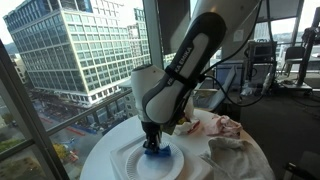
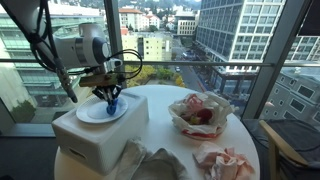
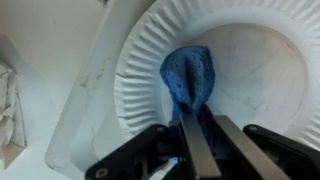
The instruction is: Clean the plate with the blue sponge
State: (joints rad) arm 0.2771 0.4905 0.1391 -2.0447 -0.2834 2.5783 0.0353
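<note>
I should use my gripper to wipe the blue sponge back across the plate's middle (image 3: pixel 262 80) toward the opposite rim, because the sponge is at the plate's ridged rim (image 3: pixel 150 75).
A white paper plate (image 3: pixel 250 70) lies on a white box (image 2: pixel 100 135) on the round table; it also shows in both exterior views (image 1: pixel 130 160) (image 2: pixel 88 113). The blue sponge (image 3: pixel 190 75) is pinched between my gripper's fingers (image 3: pixel 198 112) and pressed down just inside the plate's ridged rim. In both exterior views the gripper (image 1: pixel 152 140) (image 2: pixel 110 95) points straight down over the plate, with the sponge (image 1: pixel 157 152) (image 2: pixel 112 106) at its tip.
Crumpled cloths (image 1: pixel 230 152) lie on the round white table (image 1: pixel 245 172). A white plastic bag with red items (image 2: pixel 200 113) in it and pink-white cloths (image 2: pixel 222 162) sit beyond the box. Windows run close beside the table.
</note>
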